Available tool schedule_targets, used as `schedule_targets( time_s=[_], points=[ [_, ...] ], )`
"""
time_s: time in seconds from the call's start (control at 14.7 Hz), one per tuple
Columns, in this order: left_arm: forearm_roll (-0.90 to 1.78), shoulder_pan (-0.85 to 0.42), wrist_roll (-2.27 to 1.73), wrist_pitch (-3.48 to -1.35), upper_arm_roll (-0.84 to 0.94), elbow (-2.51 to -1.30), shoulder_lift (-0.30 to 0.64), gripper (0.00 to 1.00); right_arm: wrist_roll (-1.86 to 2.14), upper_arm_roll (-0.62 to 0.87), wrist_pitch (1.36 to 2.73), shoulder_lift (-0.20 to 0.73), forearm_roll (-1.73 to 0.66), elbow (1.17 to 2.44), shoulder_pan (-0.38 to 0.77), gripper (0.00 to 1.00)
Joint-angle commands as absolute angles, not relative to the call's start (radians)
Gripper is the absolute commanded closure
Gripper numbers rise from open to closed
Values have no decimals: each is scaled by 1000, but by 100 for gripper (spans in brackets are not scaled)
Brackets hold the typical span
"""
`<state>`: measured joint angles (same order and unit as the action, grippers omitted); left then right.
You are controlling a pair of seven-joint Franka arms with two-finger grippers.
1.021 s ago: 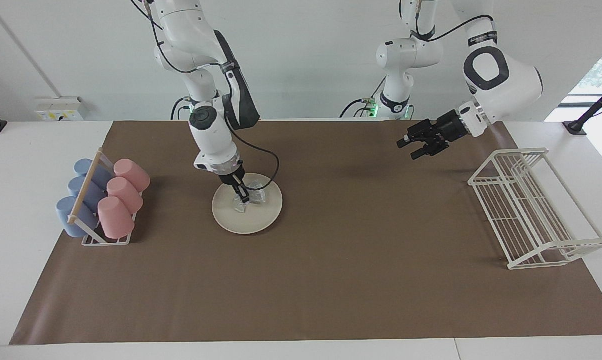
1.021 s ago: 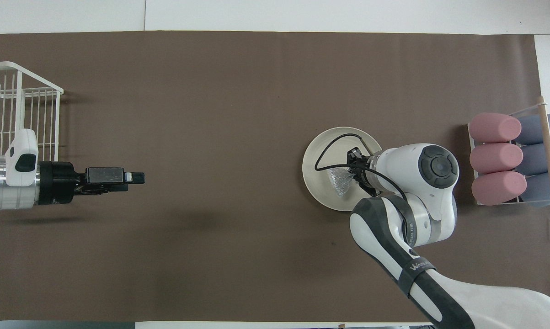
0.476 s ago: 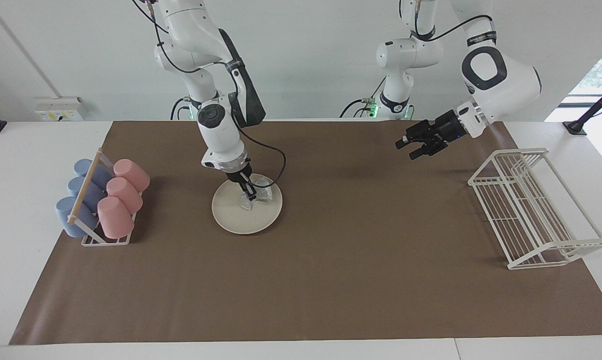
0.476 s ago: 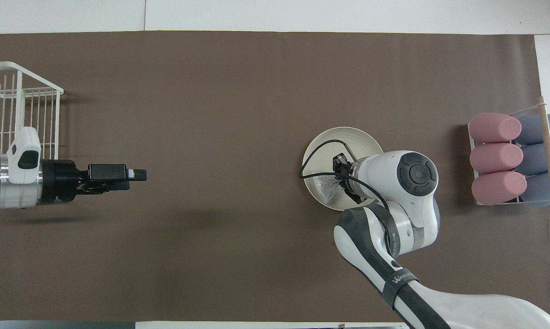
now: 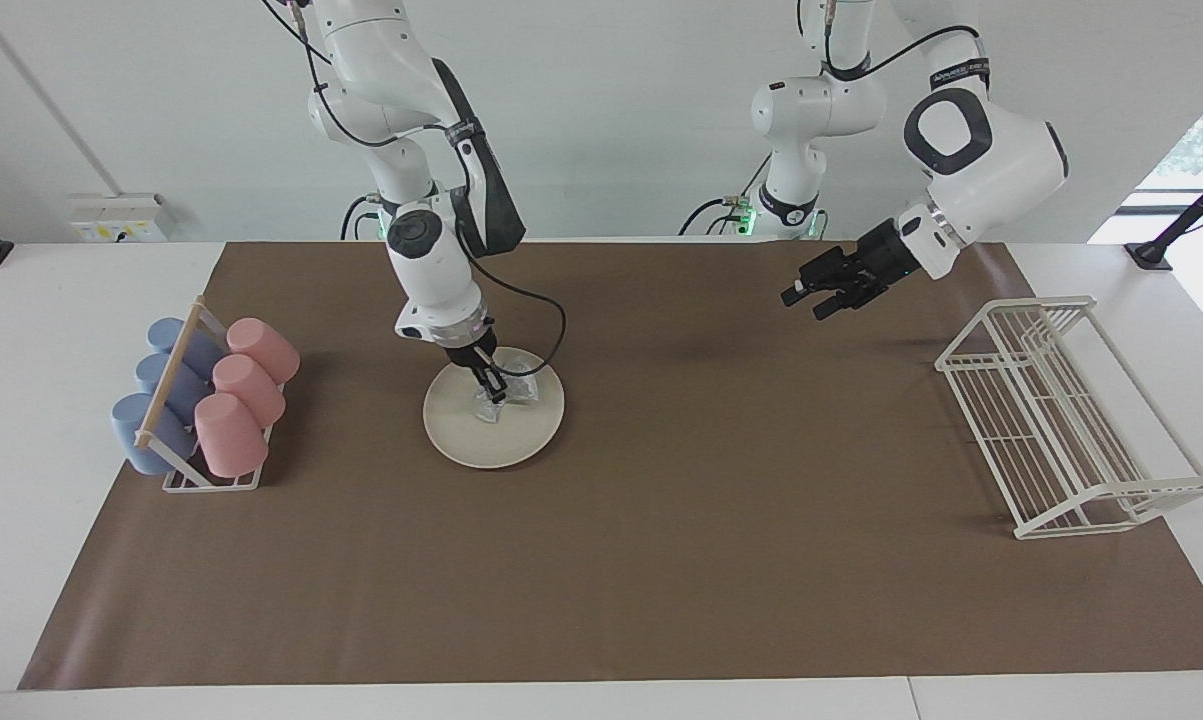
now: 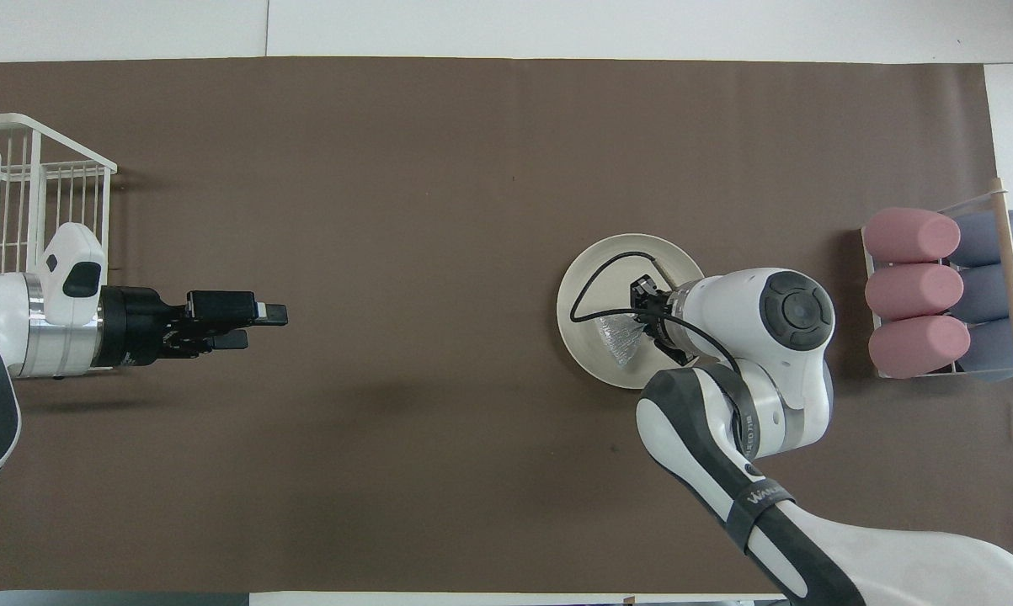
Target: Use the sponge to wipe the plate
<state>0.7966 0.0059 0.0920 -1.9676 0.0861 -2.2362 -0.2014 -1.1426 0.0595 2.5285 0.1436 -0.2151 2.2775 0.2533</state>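
Observation:
The sponge in my right gripper is far from the white wire rack [image 5: 1071, 420], so I should raise the sponge off the plate and hand it over to my left gripper.
The round cream-white plate [image 5: 481, 440] [image 6: 588, 353] lies on the brown mat toward the right arm's end of the table. On it rests the silvery glittery sponge [image 5: 509, 398] [image 6: 616, 343]. My right gripper [image 5: 495, 393] [image 6: 641, 324] points down onto the plate and is shut on the sponge, pressing it against the plate. The right arm's wrist hides part of the plate in the overhead view. My left gripper [image 5: 806, 297] [image 6: 262, 324] hangs in the air over bare mat toward the left arm's end, open and holding nothing.
A white wire rack [image 5: 1061, 415] [image 6: 26, 198] stands at the left arm's end of the mat. A stand with pink and blue cups [image 5: 206, 395] [image 6: 944, 290] lying on their sides sits at the right arm's end, beside the plate.
The right gripper has dragged the sponge back and forth across the plate. The left gripper has drifted a little toward the middle of the table and risen slightly.

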Motion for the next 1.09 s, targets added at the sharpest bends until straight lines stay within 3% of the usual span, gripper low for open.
schedule_targets(
  time_s=[0.0, 0.2, 0.48, 0.75, 1.02],
  points=[
    [770, -24, 60, -2005, 86, -2223, -190, 0, -1063, 66, 2543, 144, -224, 2287, 215, 100],
    [769, -46, 63, -2022, 86, -2224, -190, 0, -1092, 69, 2540, 141, -224, 2287, 230, 100],
    [750, -41, 57, -2022, 86, -2232, -192, 0, -1316, 69, 2543, 138, -224, 2287, 351, 100],
    [735, -31, 55, -2020, 86, -2232, -192, 0, -1325, 69, 2542, 138, -224, 2284, 351, 100],
    [735, -29, 55, -2023, 84, -2232, -192, 0, -1506, 69, 2520, 155, -222, 2177, 408, 100]
  ],
)
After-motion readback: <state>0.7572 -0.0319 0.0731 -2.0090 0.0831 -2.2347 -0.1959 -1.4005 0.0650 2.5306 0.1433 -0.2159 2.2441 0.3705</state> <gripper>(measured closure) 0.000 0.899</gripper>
